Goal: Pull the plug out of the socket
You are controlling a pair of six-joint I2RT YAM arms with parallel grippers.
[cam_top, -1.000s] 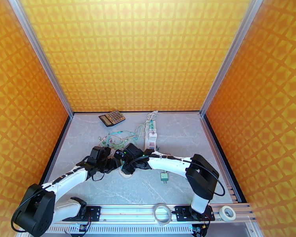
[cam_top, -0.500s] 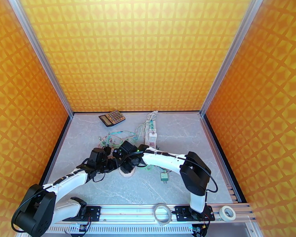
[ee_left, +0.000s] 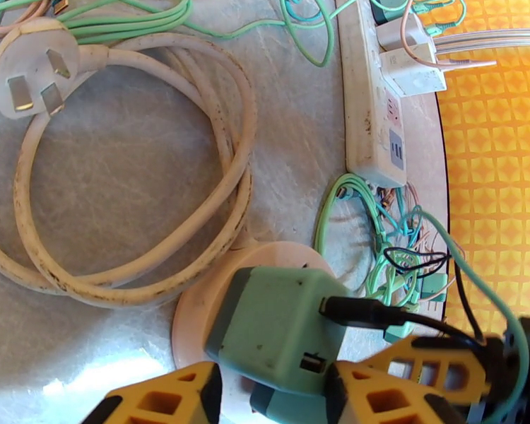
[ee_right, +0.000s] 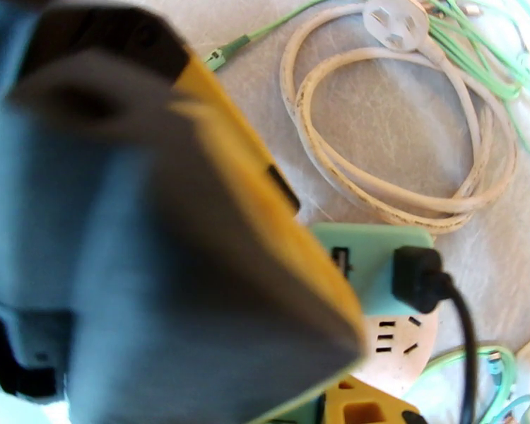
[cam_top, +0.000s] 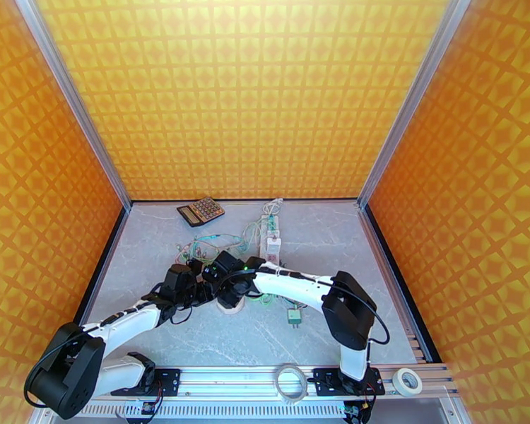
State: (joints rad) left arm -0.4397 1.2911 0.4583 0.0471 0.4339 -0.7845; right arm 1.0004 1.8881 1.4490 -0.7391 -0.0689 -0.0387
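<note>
The robot's left gripper is pinching the mint green plug's corner next to another plug, so it should move back while the right gripper pulls that other plug clear first.
A mint green cube plug [ee_left: 279, 333] sits on a round white socket [ee_left: 194, 319] on the table, with a black cable connector [ee_left: 357, 311] stuck in its side. My left gripper [ee_left: 272, 390] has its yellow fingers [ee_left: 159, 397] pressed on both sides of the plug, shut on it. Right beside the plug, my right gripper [ee_left: 434, 362] is shut on a second green plug; I cannot tell whether it touches the socket. In the right wrist view the plug [ee_right: 364, 263] stands over the slotted socket [ee_right: 392, 348]. From the top the two grippers meet above the socket [cam_top: 230, 310].
A white power strip [ee_left: 367, 100] lies just behind, with green cables tangled around it. A coiled white cord ends in a three-pin plug [ee_left: 28, 72]. A calculator [cam_top: 201, 210] is at the back, a small green adapter [cam_top: 293, 316] in front, and tape rolls [cam_top: 291, 381] on the rail.
The right arm has swung left and both grippers have shifted slightly back over the socket. The left gripper's fingers have drawn in onto the green plug.
</note>
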